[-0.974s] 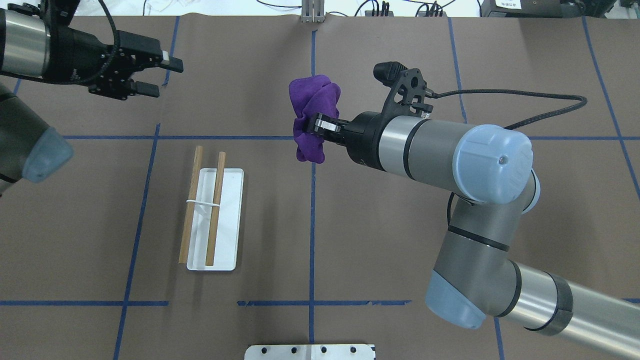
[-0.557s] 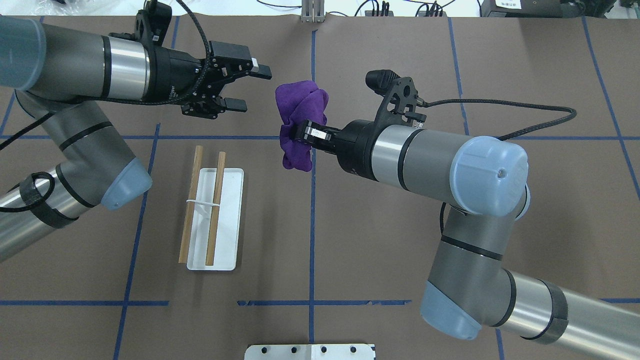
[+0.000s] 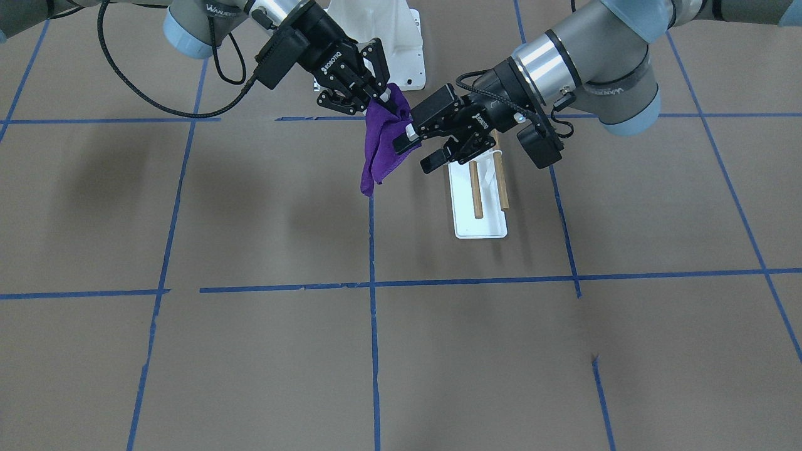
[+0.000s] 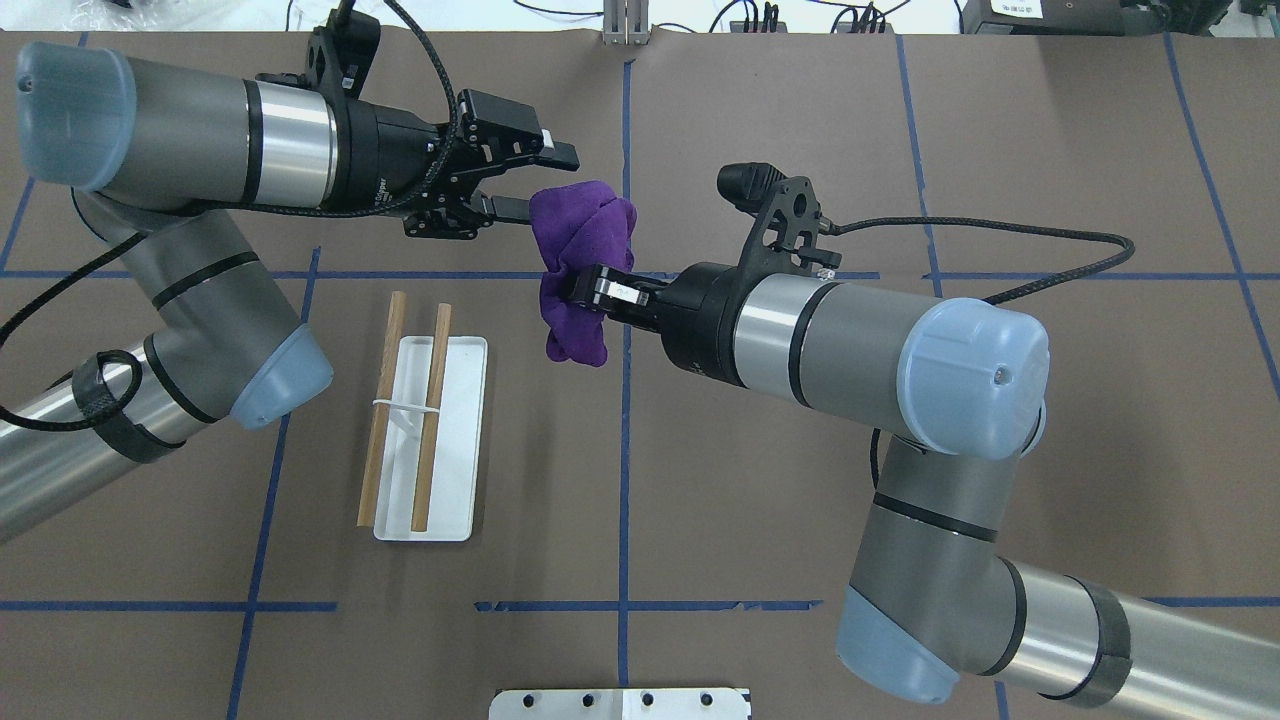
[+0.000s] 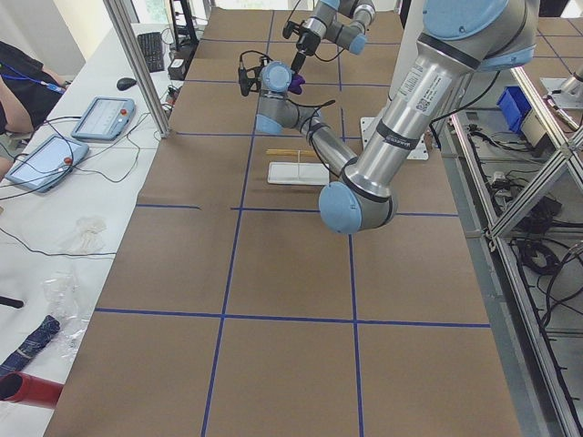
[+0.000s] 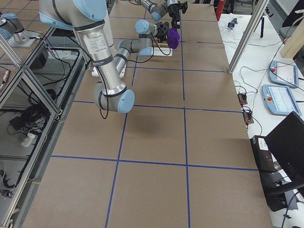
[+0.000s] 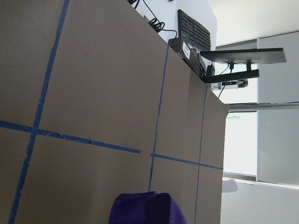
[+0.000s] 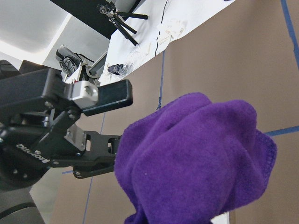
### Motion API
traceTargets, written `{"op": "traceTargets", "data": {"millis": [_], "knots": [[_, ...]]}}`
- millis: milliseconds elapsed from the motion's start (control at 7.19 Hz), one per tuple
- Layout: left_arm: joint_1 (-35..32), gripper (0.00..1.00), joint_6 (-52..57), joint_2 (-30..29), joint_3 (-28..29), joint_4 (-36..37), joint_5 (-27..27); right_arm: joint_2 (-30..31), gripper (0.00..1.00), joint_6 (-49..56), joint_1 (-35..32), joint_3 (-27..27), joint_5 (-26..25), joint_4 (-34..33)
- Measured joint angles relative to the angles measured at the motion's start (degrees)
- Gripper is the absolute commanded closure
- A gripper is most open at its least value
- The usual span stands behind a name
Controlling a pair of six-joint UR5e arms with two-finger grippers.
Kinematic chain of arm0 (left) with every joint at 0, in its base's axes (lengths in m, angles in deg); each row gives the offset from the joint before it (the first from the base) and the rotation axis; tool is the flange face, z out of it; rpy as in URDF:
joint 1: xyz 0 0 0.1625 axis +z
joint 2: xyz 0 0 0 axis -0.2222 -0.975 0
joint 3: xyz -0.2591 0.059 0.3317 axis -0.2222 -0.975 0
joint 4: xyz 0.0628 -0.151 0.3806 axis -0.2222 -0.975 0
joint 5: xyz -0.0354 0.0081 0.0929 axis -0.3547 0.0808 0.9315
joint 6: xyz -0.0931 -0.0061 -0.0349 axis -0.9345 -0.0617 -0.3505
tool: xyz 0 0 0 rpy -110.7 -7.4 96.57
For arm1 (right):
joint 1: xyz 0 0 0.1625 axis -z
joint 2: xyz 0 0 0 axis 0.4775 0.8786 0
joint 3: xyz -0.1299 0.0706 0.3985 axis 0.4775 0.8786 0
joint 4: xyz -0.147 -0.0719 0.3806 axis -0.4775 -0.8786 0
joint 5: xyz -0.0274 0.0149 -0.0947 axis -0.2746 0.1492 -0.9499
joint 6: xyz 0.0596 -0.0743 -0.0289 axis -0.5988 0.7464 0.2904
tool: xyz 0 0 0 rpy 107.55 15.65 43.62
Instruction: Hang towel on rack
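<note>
The lower end of the purple towel (image 3: 388, 136) hangs limp (image 3: 369, 181), so I expect the purple towel to sag over the wooden dowels when the robot lowers it across the rack.
The purple towel (image 4: 580, 235) hangs bunched in the air, clamped in my right gripper (image 4: 592, 290), which is shut on its middle. It also shows in the front view (image 3: 378, 150) and in both wrist views (image 8: 196, 158) (image 7: 147, 209). My left gripper (image 4: 542, 183) is open right at the towel's far upper edge, one finger (image 8: 110, 95) beside the cloth, the other against it. The rack (image 4: 432, 400), two wooden dowels over a white base (image 4: 460, 450), stands on the table to the left of and nearer than the towel, apart from both grippers. In the front view the rack (image 3: 478, 194) sits just below my left gripper (image 3: 418, 150).
A white bolted metal pedestal (image 4: 620, 703) sits at the near table edge, also seen in the front view (image 3: 391, 37). Blue tape lines cross the brown table cover. My right wrist's black cable (image 4: 1000, 235) trails to the right.
My left arm has swung in from the far left until its open gripper reaches the towel. My right gripper has carried the towel slightly left.
</note>
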Motion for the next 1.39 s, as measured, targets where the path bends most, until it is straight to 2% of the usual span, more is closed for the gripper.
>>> {"op": "traceTargets", "data": {"millis": [139,278,417,557,974,1113,1391], "knots": [[0.29,0.38,0.18,-0.02,-0.02,-0.06,-0.02,0.00,1.00,0.04,0.02,0.00,0.01,0.13],[0.48,0.60,0.29,-0.03,-0.21,-0.14,-0.09,0.05,1.00,0.06,0.06,0.00,0.02,0.18],[0.54,0.89,0.33,-0.06,-0.47,-0.23,-0.28,0.12,1.00,0.09,0.06,-0.01,0.02,0.18],[0.57,1.00,0.37,-0.07,-0.69,-0.27,-0.53,0.18,1.00,0.13,0.06,-0.01,0.02,0.19],[0.59,1.00,0.59,0.11,-1.17,-0.38,-2.79,0.26,0.99,0.13,0.07,-0.01,0.04,0.25],[0.59,1.00,0.61,0.11,-1.26,-0.36,-3.05,0.26,0.01,0.17,0.03,-0.03,0.16,0.25],[0.59,1.00,0.60,0.07,-1.40,-0.25,-3.19,0.69,0.00,0.61,-0.02,-0.07,0.46,0.14]]}}
